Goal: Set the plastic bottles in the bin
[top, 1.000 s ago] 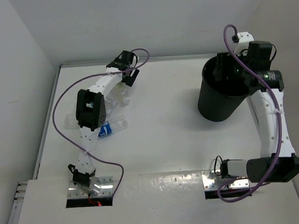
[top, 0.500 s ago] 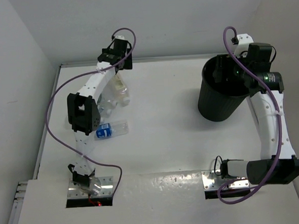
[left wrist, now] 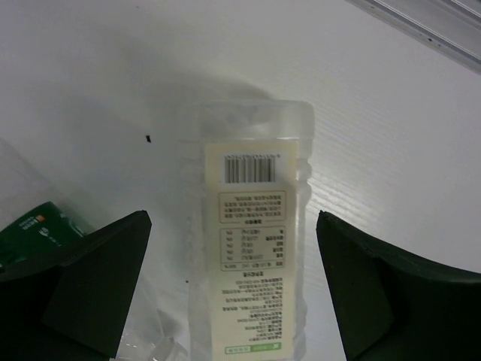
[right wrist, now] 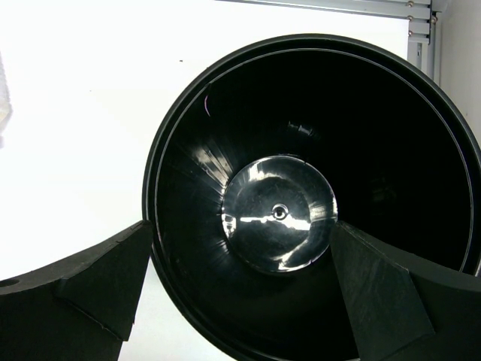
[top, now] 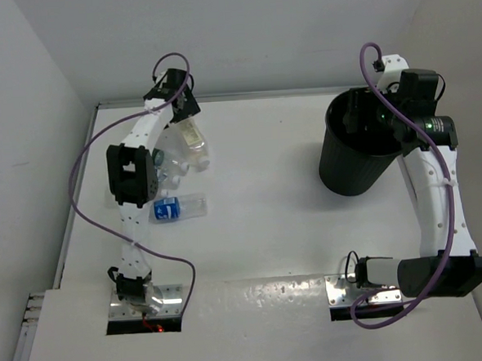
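Observation:
The black bin [top: 346, 159] is far across from the pale-label bottle [top: 192, 138] under the robot's left gripper, so the robot should pick up the bottle and pass it to its right gripper.
A clear bottle with a pale label [left wrist: 254, 256] lies flat on the white table, straight under my open left gripper [left wrist: 233, 219], between its fingers and untouched. A green-labelled bottle [left wrist: 36, 226] lies just to its left. From above, the left gripper [top: 179, 111] is at the far left, over the pale-label bottle [top: 193, 141]. More clear bottles [top: 165, 165] lie partly under the arm, and a blue-labelled bottle [top: 175, 207] lies nearer. My right gripper [right wrist: 240, 226] is open and empty above the black bin [right wrist: 161, 162], which looks empty inside and stands at the far right [top: 350, 161].
The table's back wall and metal rail [left wrist: 436, 22] run just beyond the bottles. The side wall [top: 49, 118] is close on the left. Purple cables [top: 88, 161] loop off both arms.
My left arm has swung left along the back of the table, uncovering the blue-labelled bottle. The blue-labelled bottle has turned a little, and the right arm has hardly moved.

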Motion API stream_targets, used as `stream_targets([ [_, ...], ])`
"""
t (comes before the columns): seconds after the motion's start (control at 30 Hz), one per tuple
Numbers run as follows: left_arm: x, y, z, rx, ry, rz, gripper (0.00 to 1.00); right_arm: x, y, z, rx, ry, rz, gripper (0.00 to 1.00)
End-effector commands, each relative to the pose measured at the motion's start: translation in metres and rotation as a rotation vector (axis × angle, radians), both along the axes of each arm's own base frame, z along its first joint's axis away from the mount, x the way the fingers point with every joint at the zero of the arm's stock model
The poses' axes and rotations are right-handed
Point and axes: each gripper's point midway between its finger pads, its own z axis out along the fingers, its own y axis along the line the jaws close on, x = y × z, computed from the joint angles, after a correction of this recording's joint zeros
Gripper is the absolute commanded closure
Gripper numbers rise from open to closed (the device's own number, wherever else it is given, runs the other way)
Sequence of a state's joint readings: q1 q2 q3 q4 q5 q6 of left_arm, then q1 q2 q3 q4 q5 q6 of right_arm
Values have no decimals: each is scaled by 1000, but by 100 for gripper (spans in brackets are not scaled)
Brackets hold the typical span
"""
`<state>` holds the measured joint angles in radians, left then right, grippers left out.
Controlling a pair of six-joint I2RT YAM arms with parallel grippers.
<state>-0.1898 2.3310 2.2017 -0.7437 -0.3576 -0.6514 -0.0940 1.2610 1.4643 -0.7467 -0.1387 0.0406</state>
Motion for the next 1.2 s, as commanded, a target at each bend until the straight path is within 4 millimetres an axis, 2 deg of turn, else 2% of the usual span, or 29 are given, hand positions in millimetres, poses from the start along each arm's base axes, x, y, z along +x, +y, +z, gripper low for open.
stream_targets([
  [0.0,5,-22,15,-49,-45,-20,0,1,-1,7,-12,-27,6,0],
  [0.13,7,-22,16,-51,-55,-20,0,-1,0,5,-12,-23,9,0],
  [0.27,8,-20,5,-38,-38,-12,0,0,-1,7,-18,-26,7,0],
  [0.4,6,-13,-22,7,11,5,0,2,-1,3,-14,-15,8,0],
  [0.47,7,-9,-29,34,18,13,0,0,-1,4,-15,-17,8,0],
  [0.5,7,-8,-40,39,37,13,0,0,-1,4,-14,-17,8,0],
  [0.63,12,-8,-49,47,36,19,0,1,0,4,-9,-16,14,0],
  [0.67,12,-9,-59,44,54,14,0,1,2,4,-5,-16,16,0],
  [0.7,13,-9,-56,48,47,7,0,1,3,4,1,-15,25,0],
  [0.73,15,-14,-64,29,56,-9,0,2,6,3,11,-11,35,0],
  [0.8,15,-14,-65,4,61,-20,8,3,8,7,21,-16,46,0],
  [0.83,15,-16,-66,1,65,-35,18,4,12,9,33,-21,63,0],
  [0.87,15,-23,-56,-33,53,-60,26,4,13,13,35,-31,68,0],
  [0.9,19,-19,-48,-53,33,-61,33,5,15,16,40,-37,76,0],
  [0.93,20,-16,-41,-67,21,-72,50,6,16,22,45,-49,79,0],
  [0.97,17,-25,-37,-108,19,-107,57,6,16,25,45,-59,77,0],
  [1.0,18,-16,-6,-142,-35,-109,61,9,16,35,45,-83,78,0],
  [1.03,25,-18,16,-182,-107,-136,69,10,15,38,46,-86,75,0],
  [1.07,18,-28,21,-249,-111,-193,72,10,16,41,44,-93,75,0],
  [1.1,17,-30,42,-272,-158,-233,75,11,16,58,31,-131,68,0],
  [1.13,18,-30,97,-295,-289,-268,79,13,17,64,17,-146,77,0],
  [1.17,13,-35,120,-316,-343,-305,81,13,21,67,13,-153,86,0],
])
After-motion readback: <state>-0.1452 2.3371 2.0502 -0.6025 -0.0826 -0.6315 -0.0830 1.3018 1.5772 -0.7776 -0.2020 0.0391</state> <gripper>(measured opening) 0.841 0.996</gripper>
